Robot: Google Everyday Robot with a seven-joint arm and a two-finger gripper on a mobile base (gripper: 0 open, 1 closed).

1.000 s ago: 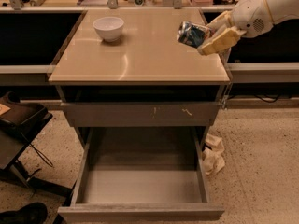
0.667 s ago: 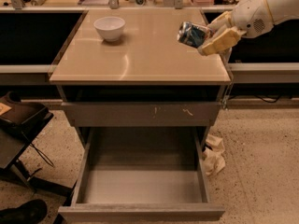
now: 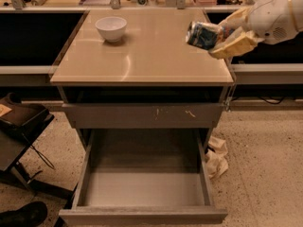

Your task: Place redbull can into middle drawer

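The counter top (image 3: pixel 189 65) is below the redbull can and above the middle drawer, so the robot's gripper needs to move the can past the counter's front edge (image 3: pixel 200 85) first and then lower it.
The redbull can (image 3: pixel 202 34), silver and blue, is held tilted on its side in the air above the right part of the tan counter top (image 3: pixel 142 56). My gripper (image 3: pixel 226 37) reaches in from the upper right on a white arm and is shut on the can, its yellowish fingers (image 3: pixel 234 44) around the can's right end. The middle drawer (image 3: pixel 144 186) is pulled wide open below, with a bare smooth grey floor, well down and to the left of the can.
A white bowl (image 3: pixel 111 28) stands at the counter's far left. A shut grey drawer front with white scratch marks (image 3: pixel 142 115) sits above the open drawer. Crumpled paper (image 3: pixel 217 157) lies on the floor at right; a black cart (image 3: pixel 19 126) and a shoe (image 3: pixel 23 214) are at left.
The gripper and can have stayed almost in place, with only a slight shift.
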